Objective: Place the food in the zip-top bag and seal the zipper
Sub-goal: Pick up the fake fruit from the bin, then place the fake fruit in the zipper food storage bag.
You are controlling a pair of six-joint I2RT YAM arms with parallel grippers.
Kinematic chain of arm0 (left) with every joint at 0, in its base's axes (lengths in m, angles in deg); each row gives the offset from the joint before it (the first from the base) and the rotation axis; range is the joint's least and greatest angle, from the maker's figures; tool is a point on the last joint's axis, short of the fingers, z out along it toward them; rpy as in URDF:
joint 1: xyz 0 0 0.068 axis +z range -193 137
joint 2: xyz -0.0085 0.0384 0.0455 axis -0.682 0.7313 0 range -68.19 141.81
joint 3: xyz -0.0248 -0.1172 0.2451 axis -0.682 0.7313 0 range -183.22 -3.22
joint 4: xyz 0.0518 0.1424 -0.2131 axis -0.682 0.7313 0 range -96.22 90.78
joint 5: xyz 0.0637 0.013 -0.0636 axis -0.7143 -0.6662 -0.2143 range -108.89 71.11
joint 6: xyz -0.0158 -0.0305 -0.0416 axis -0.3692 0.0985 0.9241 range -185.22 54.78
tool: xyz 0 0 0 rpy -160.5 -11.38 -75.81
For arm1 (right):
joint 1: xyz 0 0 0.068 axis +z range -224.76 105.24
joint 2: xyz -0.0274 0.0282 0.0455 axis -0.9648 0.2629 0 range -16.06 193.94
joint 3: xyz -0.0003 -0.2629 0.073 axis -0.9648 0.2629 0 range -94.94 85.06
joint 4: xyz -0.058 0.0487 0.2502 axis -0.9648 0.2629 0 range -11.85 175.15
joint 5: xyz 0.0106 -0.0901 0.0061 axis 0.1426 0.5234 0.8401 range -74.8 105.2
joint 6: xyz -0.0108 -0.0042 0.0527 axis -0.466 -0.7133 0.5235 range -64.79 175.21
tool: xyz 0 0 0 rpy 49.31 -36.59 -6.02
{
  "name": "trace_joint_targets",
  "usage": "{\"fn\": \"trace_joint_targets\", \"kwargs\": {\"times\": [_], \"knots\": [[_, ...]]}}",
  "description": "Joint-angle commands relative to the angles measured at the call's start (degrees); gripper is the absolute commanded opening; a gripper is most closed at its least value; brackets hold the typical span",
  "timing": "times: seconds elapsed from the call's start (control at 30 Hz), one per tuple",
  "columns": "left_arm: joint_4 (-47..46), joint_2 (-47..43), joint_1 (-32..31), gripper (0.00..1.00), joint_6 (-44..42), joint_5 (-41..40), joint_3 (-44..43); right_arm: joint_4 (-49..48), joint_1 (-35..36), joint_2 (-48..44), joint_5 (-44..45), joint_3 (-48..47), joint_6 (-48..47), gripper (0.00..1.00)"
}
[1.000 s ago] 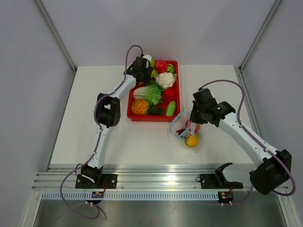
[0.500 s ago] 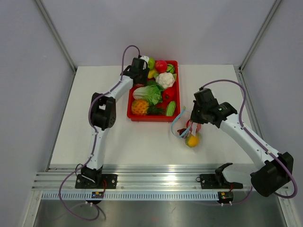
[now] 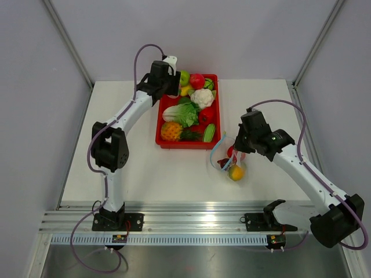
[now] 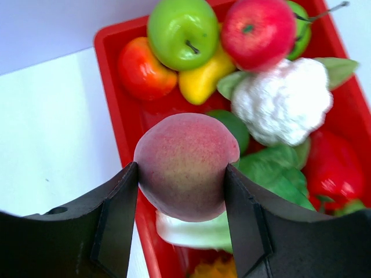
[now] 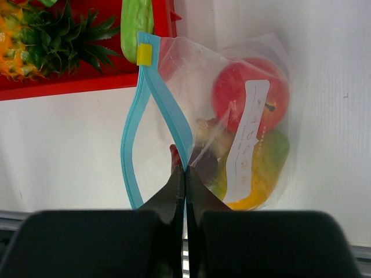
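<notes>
I should go on moving my left gripper into the bag's opening (image 3: 221, 154) before I let go of the toy peach inside, because the light blue zipper is open wide enough for it.
My left gripper (image 4: 181, 194) is shut on a pink-yellow toy peach (image 4: 186, 166) and holds it above the far left corner of the red tray (image 4: 110, 75); it also shows in the top view (image 3: 166, 86). More food lies in the tray: green apple (image 4: 182, 30), red apple (image 4: 257, 30), cauliflower (image 4: 284, 101), leafy greens (image 3: 183, 114). My right gripper (image 5: 184, 174) is shut on the light blue zipper (image 5: 168, 101) of the clear zip-top bag (image 5: 237, 133), right of the tray (image 3: 229, 165). The bag's mouth gapes open. A red fruit (image 5: 232, 95) and an orange-yellow mango (image 5: 264, 179) lie inside.
The tray (image 3: 164, 142) stands at the table's far middle, with a pineapple (image 3: 171, 131) and a green pod (image 3: 209, 132) at its near end. Grey walls close in the table on three sides. A metal rail (image 3: 191, 220) runs along the near edge.
My left arm has swung its elbow to the left and its gripper has risen over the tray's far left corner. My right gripper with the bag has shifted slightly toward the near right.
</notes>
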Motion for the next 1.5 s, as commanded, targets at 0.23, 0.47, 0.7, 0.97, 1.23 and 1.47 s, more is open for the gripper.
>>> {"fn": "trace_joint_targets", "kwargs": {"times": [0.23,0.47,0.7,0.97,1.23,1.47], "knots": [[-3.1,-18.4,-3.8,0.06,8.1,12.7,13.5,-3.5,0.2,-3.3,-1.9,1.0,1.7,0.00],[-2.2,-29.9,-10.6,0.03,12.6,18.7,25.5,-2.5,0.2,-5.5,-1.3,1.0,1.9,0.00],[-3.1,-33.7,-21.5,0.00,17.9,25.8,29.7,-2.9,0.2,-5.7,-2.3,1.3,2.2,0.00],[-11.0,-32.5,-25.8,0.00,24.3,30.8,36.7,-3.7,0.2,-7.1,-2.9,1.5,2.6,0.00],[-14.2,-24.2,-28.2,0.00,25.3,27.8,33.8,-4.4,0.2,-8.3,-4.9,2.0,3.8,0.00],[-12.5,-18.4,-29.2,0.52,26.0,26.3,27.9,-3.9,0.2,-9.0,-4.8,2.3,3.9,0.00]]}}
